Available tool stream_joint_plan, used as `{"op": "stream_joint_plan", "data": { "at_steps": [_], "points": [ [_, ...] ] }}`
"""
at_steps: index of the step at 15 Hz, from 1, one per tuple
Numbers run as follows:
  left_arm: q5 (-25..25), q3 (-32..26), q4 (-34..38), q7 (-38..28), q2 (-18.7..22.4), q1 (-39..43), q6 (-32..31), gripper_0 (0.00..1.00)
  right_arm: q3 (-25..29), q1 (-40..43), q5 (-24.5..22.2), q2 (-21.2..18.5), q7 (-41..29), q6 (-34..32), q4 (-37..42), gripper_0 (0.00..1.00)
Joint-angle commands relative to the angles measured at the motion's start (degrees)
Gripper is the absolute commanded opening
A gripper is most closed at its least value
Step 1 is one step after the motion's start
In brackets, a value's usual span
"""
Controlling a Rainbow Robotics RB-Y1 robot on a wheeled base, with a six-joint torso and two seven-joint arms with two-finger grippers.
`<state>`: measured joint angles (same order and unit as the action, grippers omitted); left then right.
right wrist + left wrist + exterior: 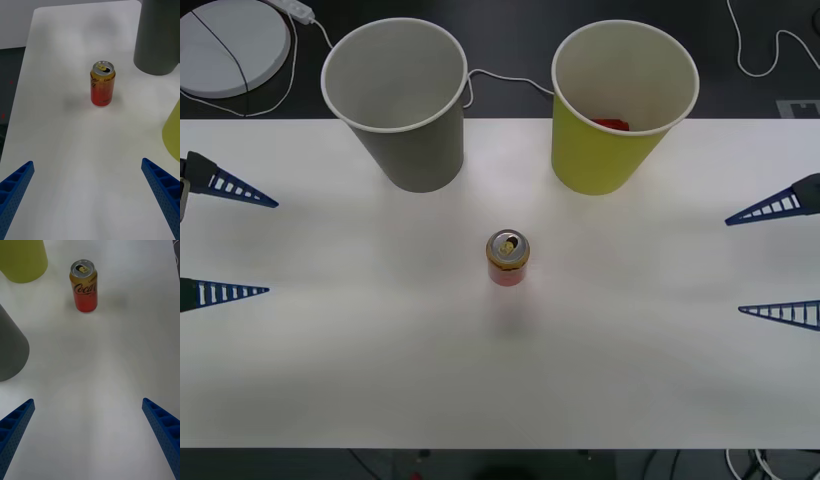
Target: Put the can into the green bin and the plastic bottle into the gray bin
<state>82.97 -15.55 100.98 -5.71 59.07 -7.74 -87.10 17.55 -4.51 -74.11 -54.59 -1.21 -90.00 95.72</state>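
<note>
Something red (pixel 612 124) can be seen low inside the green bin (pixel 598 158), so I should expect another can to be there when I carry the can over the bin.
The small red can (pixel 507 258) with a gold top stands upright at the middle of the white table (pixel 500 380); it also appears as the can (pixel 102 84) and the can (pixel 84 285) in the wrist views. Behind it stand the gray bin (pixel 398 100) on the left and the green bin (pixel 621 105) on the right, with something red inside the green one. My left gripper (pixel 235 240) waits open at the left edge, my right gripper (pixel 770 262) open at the right edge, both far from the can. The plastic bottle is out of view.
A round white object (pixel 225 45) with a cable lies on the dark floor beyond the table's far left. More cables (pixel 765 60) trail at the far right. The gray bin (pixel 157 37) and green bin (pixel 173 131) both stand behind the right gripper's path to the can.
</note>
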Motion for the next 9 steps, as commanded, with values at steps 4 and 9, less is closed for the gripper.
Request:
{"op": "stream_joint_plan", "data": {
  "at_steps": [4, 9],
  "points": [
    [0.0, 0.0, 0.0, 0.0, 0.0, 0.0, 0.0, 1.0, -2.8, 2.1, 1.3, 0.3, 0.8, 5.4, 0.0, 1.0],
    [0.0, 0.0, 0.0, 0.0, 0.0, 0.0, 0.0, 1.0, -11.2, 5.6, 7.2, 0.3, 1.4, 19.3, 0.0, 1.0]
  ]
}}
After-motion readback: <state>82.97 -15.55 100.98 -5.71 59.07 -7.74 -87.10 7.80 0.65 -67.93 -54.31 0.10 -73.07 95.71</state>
